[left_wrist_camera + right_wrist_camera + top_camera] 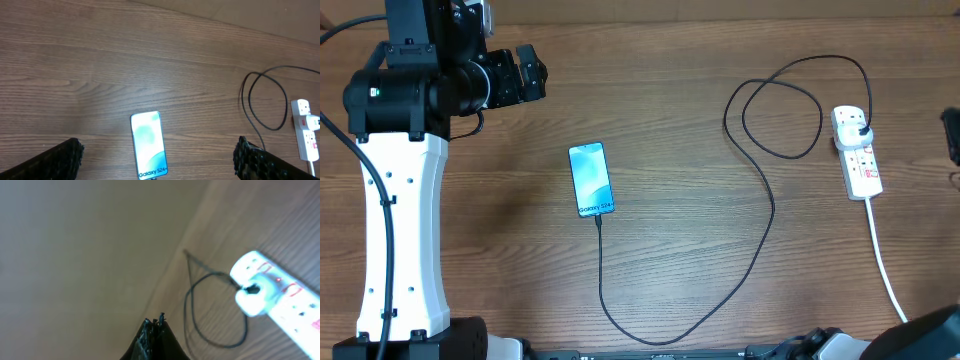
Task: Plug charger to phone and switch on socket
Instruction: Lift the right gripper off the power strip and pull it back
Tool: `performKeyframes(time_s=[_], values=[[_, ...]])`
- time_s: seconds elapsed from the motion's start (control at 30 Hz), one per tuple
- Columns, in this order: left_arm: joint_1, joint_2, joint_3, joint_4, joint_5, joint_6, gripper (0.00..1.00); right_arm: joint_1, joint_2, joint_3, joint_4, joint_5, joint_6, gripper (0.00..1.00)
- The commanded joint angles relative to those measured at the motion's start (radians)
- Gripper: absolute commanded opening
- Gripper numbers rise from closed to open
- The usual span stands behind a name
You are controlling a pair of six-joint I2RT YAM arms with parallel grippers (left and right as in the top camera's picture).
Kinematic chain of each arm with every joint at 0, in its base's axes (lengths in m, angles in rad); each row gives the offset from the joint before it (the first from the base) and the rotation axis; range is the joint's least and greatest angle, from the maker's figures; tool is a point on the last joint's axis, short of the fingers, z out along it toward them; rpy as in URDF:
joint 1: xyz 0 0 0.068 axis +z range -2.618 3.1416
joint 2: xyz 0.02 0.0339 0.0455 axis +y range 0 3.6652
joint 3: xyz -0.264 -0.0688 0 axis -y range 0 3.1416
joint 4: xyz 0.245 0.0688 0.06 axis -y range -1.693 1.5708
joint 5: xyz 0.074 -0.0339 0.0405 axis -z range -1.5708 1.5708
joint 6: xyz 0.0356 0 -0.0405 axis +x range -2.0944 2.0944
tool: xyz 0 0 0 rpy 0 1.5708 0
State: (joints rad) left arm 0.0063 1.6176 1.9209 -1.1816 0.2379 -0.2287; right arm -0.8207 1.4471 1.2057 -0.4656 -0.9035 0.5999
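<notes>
The charger cable is in the lit phone (598,217) and the power strip's red mark (860,165) is glowing, so my right gripper keeps backing away and opens clear of the power strip.
The phone (591,179) lies flat on the wooden table with its screen lit; it also shows in the left wrist view (148,145). The black charger cable (767,215) runs from the phone's near end (599,221), loops right and up, and ends in a plug (861,128) seated in the white socket strip (860,165). My left gripper (532,72) hangs open and empty above the table, up and left of the phone; its fingers flank the phone in the left wrist view (159,150). My right gripper (155,325) is shut and empty, raised right of the strip (287,302) and plug (251,297).
The strip's white cord (883,262) runs to the front right edge. A red mark glows on the strip beside the plug (278,281). The left arm's white base (400,230) stands at the left. The cable loop (782,110) lies left of the strip.
</notes>
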Motion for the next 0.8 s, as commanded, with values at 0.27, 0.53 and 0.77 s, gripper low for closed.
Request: performKeyframes(time_s=[0.27,0.53,0.77], values=[[-0.007,0.008,0.011,0.003,-0.010,0.015,1.00,0.294,-0.071,0.283,-0.352,0.150,-0.241,0.04],[-0.006,0.009,0.011,0.003,-0.010,0.015,1.00,0.611,-0.071,0.419,-0.601,0.444,-0.348,0.08],[-0.007,0.010,0.011,0.003,-0.010,0.015,1.00,0.863,-0.074,0.421,-0.752,0.703,-0.347,0.08]])
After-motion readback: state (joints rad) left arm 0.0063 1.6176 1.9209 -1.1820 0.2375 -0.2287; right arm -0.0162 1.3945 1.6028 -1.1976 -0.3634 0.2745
